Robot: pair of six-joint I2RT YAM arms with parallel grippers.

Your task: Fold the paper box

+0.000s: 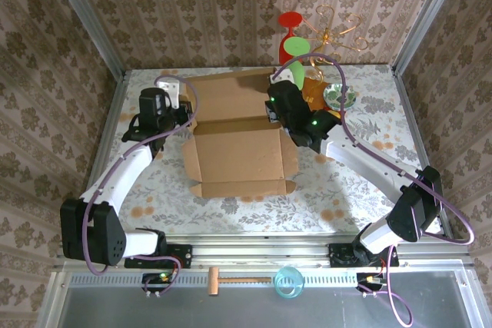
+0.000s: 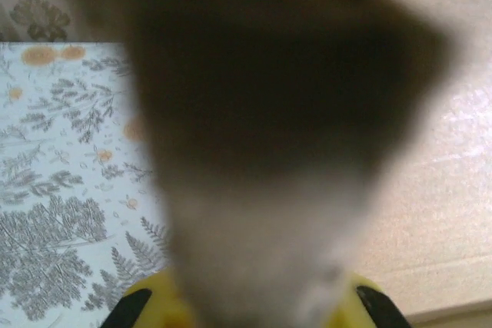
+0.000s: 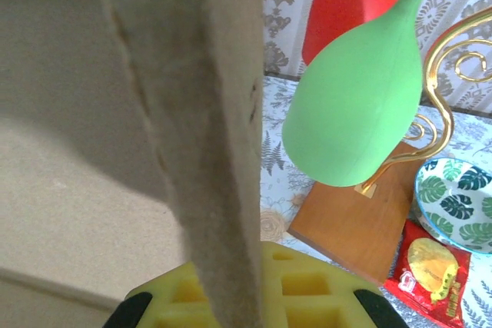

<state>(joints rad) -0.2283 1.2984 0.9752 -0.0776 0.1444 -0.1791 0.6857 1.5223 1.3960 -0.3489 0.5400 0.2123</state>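
Observation:
The back corner flap [image 2: 280, 105] is spread wide above my left gripper's fingers. I should open my left gripper and pinch the flap together with the box's side [image 1: 191, 99].
The paper box [image 1: 240, 151] lies in the middle of the table as a brown cardboard sheet, its shallow tray at the back and its lid panel [image 1: 231, 95] lying open toward me. My left gripper [image 1: 183, 115] sits at the box's back left corner. In the left wrist view a blurred cardboard flap [image 2: 269, 151] runs down between the yellow pads [image 2: 150, 305], and the left gripper [image 2: 250, 309] looks shut on it. My right gripper [image 1: 275, 109] is at the back right corner. There an upright flap [image 3: 207, 128] passes between the yellow pads [image 3: 315, 289] of the right gripper [image 3: 246, 297].
Behind the right gripper stand green [image 3: 354, 105] and red [image 3: 350, 1] balloon shapes on a gold wire stand with an orange-brown board [image 3: 361, 224]. A leaf-patterned bowl [image 3: 457, 201] and red snack packet [image 3: 430, 270] lie to its right. A hammer [image 1: 231, 279] and blue ring [image 1: 289, 282] rest near the bases.

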